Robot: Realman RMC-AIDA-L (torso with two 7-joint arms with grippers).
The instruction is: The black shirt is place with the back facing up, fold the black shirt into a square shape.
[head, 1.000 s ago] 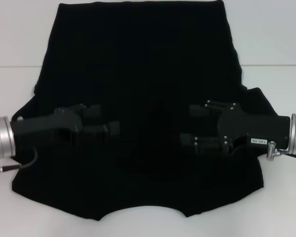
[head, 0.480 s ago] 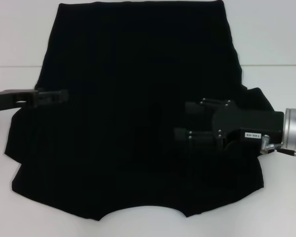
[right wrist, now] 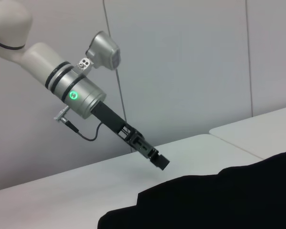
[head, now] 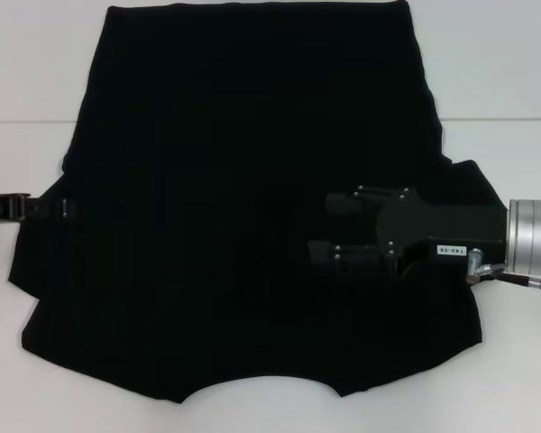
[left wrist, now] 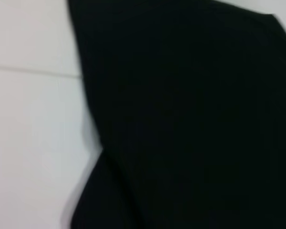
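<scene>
The black shirt's sleeve [head: 43,242] sticks out flat below my left gripper's fingers, so I should keep lowering toward the sleeve's end [head: 20,263] until my fingers close on it.
The black shirt [head: 252,162] lies spread flat on the white table [head: 505,81], its curved neckline at the near edge. My right gripper [head: 329,227] reaches in from the right over the shirt's right half, open, with its two fingers apart just above the fabric. My left gripper [head: 61,209] is at the shirt's left edge by the sleeve, seen edge-on. In the right wrist view the left gripper [right wrist: 159,161] hangs tilted above the table beside the shirt [right wrist: 219,200]. The left wrist view shows only the shirt's edge [left wrist: 190,119] against the table [left wrist: 33,133].
White table surface surrounds the shirt on the left [head: 18,90] and right. A seam line crosses the table [head: 496,119] behind the arms. A grey panelled wall [right wrist: 181,57] stands beyond the table.
My left arm has pulled back leftward from over the shirt to its left edge and turned edge-on. My right gripper has slid further left over the shirt.
</scene>
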